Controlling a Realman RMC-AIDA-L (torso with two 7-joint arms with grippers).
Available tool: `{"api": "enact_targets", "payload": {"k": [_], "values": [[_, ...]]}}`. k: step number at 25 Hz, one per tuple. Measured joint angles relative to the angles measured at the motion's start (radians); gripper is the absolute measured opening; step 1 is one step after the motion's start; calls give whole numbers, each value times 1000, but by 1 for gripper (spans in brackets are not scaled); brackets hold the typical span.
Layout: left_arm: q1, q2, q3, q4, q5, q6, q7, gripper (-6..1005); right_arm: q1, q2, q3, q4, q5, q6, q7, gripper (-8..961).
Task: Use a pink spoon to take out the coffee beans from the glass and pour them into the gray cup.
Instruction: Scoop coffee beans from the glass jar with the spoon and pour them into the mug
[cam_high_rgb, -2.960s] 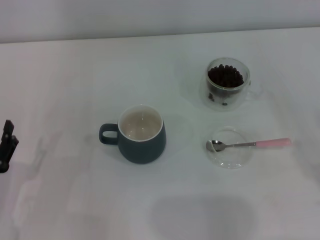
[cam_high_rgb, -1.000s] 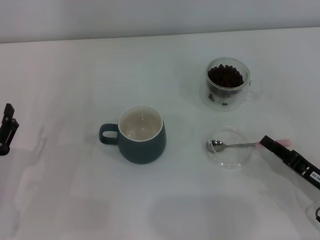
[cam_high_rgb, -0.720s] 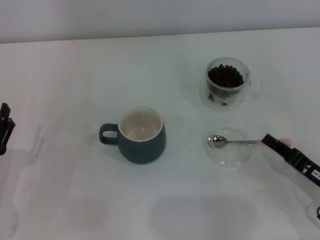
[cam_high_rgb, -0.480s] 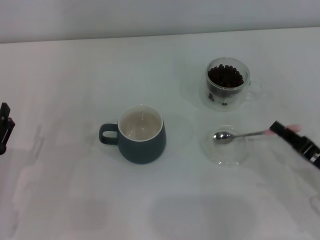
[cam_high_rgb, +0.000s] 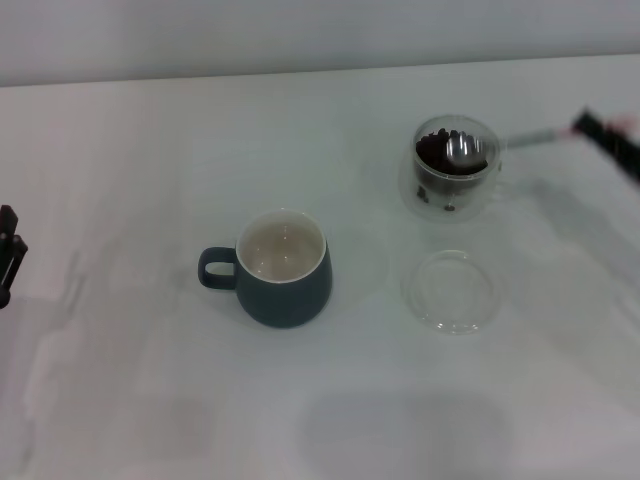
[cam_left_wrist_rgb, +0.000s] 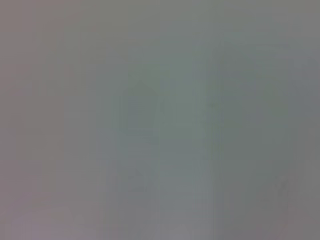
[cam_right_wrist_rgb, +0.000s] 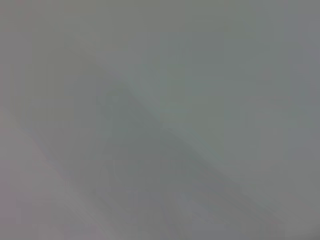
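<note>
The pink spoon lies nearly level over the glass, the spoon's bowl empty (cam_high_rgb: 466, 150), so next my right gripper raises the spoon's handle and digs into the coffee beans (cam_high_rgb: 436, 152).
In the head view my right gripper (cam_high_rgb: 600, 128) is at the far right edge, shut on the pink spoon (cam_high_rgb: 500, 142) by its handle end. The spoon's metal bowl hangs over the mouth of the glass (cam_high_rgb: 455, 170), just above the coffee beans (cam_high_rgb: 440, 152) heaped inside. The gray cup (cam_high_rgb: 283, 268) stands left of centre, its cream inside empty, handle pointing left. My left gripper (cam_high_rgb: 8, 255) is parked at the left edge, only partly in view. Both wrist views show only blank grey.
A flat shallow clear glass dish (cam_high_rgb: 450, 291) lies on the white table (cam_high_rgb: 150, 150) in front of the glass, with nothing in it. The table's back edge meets a pale wall.
My right gripper took the spoon off the dish, lifted it and carried it back to the glass. The spoon bowl now hangs over the beans. The left arm stayed at the left edge.
</note>
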Motion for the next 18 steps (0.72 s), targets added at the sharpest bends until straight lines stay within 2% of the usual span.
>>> {"api": "enact_targets", "payload": {"k": [8,13,18], "values": [[-3,-3,0,2,-49,-2,-5,803,147,-19,-68,-236,-87,-92,14,150],[-8,-3,0,0,-52,-2,-32,804,158,-12,-93,-399,-201,-138,13,154],[-8,-2,0,-1,-73,-3,-35,803,152,-10,-95,-494,-298,-140,13,159]]}}
